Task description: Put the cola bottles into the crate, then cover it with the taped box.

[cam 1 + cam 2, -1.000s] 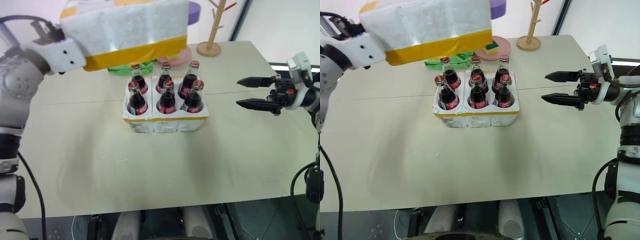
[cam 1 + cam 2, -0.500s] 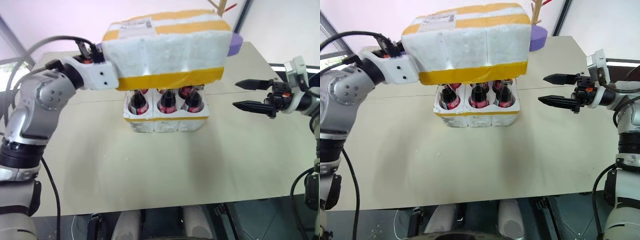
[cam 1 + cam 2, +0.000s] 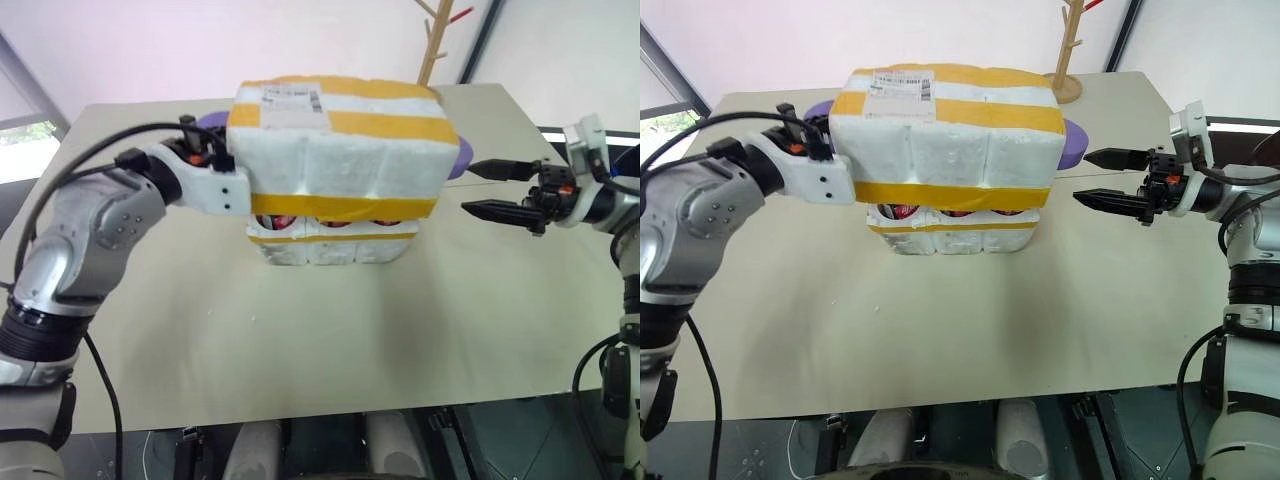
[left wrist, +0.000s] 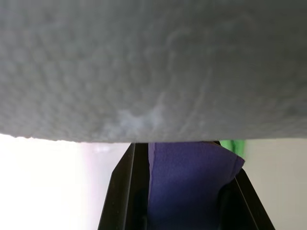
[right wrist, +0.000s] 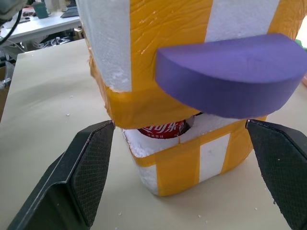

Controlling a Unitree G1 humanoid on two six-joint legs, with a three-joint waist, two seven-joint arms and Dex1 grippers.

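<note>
I see a gap open (image 3: 330,221) between the taped box and the crate, so next my left gripper releases the purple tab and pushes down on the box's top (image 3: 372,106).
The taped box (image 3: 340,150), white foam with yellow stripes and a shipping label on top, hangs low over the crate (image 3: 330,245), with a narrow gap between their rims. In that gap the cola bottles (image 3: 283,219) show as slivers of red label; the box hides their caps. My left gripper (image 4: 184,196) is shut on a purple foam tab at the box's left end. On the crate's right my right gripper (image 3: 468,188) stands open and level, pointing at the box's right end, apart from it. A matching purple tab (image 5: 230,76) juts from that end.
The pale table (image 3: 300,340) has free room in front of the crate and on both sides. A wooden peg stand (image 3: 432,45) rises at the back right. Something green (image 4: 232,143) lies behind the box.
The left arm has brought the taped box down and to the right, from high at the back left to just over the crate, covering the bottles. The right gripper has stayed in place, open.
</note>
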